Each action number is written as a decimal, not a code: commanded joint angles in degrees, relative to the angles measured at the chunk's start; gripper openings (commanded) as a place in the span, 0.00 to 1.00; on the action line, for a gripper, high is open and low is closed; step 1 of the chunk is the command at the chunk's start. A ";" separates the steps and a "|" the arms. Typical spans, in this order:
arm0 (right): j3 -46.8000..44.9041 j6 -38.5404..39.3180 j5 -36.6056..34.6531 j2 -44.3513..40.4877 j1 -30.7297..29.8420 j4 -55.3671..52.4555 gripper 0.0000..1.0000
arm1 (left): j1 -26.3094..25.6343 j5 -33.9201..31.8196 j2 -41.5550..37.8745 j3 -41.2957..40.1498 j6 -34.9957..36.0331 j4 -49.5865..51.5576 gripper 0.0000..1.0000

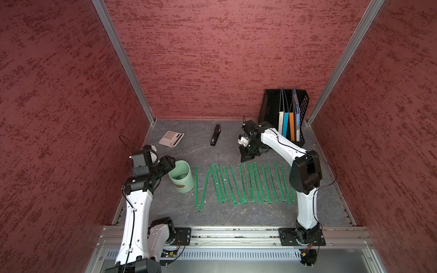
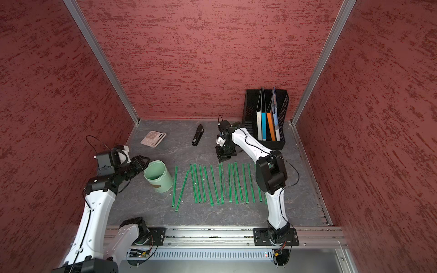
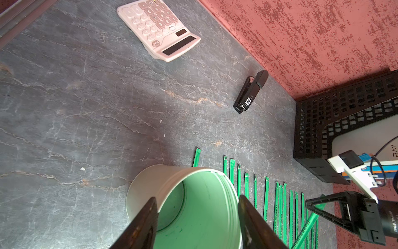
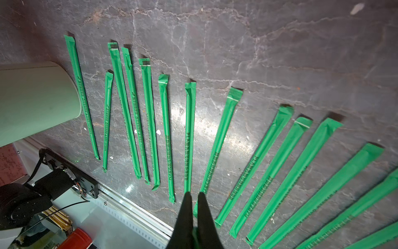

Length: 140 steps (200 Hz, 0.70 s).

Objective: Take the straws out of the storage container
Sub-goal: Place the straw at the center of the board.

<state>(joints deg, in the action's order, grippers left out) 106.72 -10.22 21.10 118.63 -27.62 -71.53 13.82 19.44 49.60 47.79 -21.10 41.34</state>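
Observation:
The straw in my right gripper point(image 3: 308, 226) is hanging above an open gap in the row point(image 4: 243, 145), so the right gripper should go on bringing the straw down until it lies there before it lets go.
The storage container point(image 1: 183, 182) point(image 2: 163, 182), a pale mint cup, stands at the left with nothing inside point(image 3: 193, 215). My left gripper point(image 1: 171, 165) point(image 3: 198, 196) is open at its left rim, one finger point(image 3: 148, 215) on either side of the mouth. I cannot tell whether they touch it. Several green straws point(image 1: 234, 184) point(image 4: 189, 133) lie side by side on the table, right of the cup. My right gripper point(image 1: 244, 161) point(image 4: 193, 194) hangs over their far ends, shut on one straw point(image 1: 246, 179) point(image 3: 308, 224), which slants down across the row.
A pink calculator point(image 1: 171, 138) and a black stapler point(image 1: 215, 135) lie at the back of the grey table. A black mesh file rack point(image 1: 283, 113) with folders stands in the back right corner. The metal rail point(image 1: 236, 232) runs along the front edge.

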 commanded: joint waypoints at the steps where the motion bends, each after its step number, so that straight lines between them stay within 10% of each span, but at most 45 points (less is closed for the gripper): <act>1: -0.91 -1.03 1.20 0.88 0.63 2.32 0.00 | 0.33 0.29 -0.54 -0.46 0.98 -0.91 0.60; 140: -4.96 -1.11 1.52 3.97 2.57 5.65 0.01 | 0.41 -0.31 -1.48 -0.50 1.33 0.49 0.59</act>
<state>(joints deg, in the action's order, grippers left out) 102.17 -11.16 21.93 121.62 -25.65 -67.18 13.82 19.40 49.04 47.77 -20.71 41.52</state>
